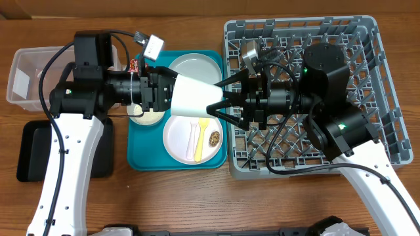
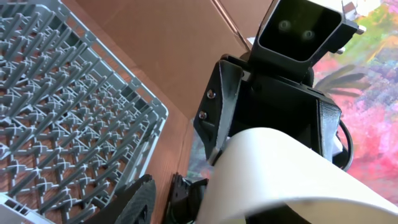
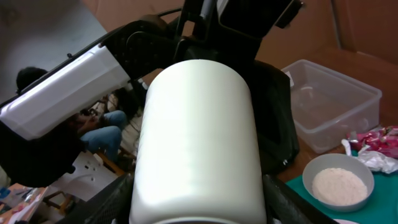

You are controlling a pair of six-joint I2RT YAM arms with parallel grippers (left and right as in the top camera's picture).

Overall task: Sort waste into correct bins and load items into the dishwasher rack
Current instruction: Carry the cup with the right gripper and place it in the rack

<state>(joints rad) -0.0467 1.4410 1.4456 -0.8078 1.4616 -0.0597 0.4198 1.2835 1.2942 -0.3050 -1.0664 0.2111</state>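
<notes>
I should keep moving my right gripper to the open grey dishwasher rack (image 1: 298,145), because it holds the white cup by its base end (image 1: 214,98), and then let go of the cup with its opening down.
The white cup (image 1: 193,97) hangs on its side over the teal tray, between both arms. My right gripper (image 1: 220,99) has a finger against each side of the cup, as the right wrist view shows (image 3: 196,205) around the cup (image 3: 196,137). My left gripper (image 1: 164,92) is at the cup's other end. In the left wrist view one of its fingers stands apart from the cup (image 2: 280,174). The grey dishwasher rack (image 1: 387,39) is on the right. The small bowl (image 1: 146,117) holds white grains (image 3: 339,186).
On the teal tray (image 1: 141,154) lie a grey-green plate (image 1: 197,65) and a pinkish-white plate (image 1: 177,141) with the yellow utensil (image 1: 199,141) and a brown bit (image 1: 214,137). The red wrapper (image 3: 379,138) and tissue (image 3: 376,160) lie by the bowl. A clear tub (image 1: 26,72) and a black tray (image 1: 29,147) stand far left.
</notes>
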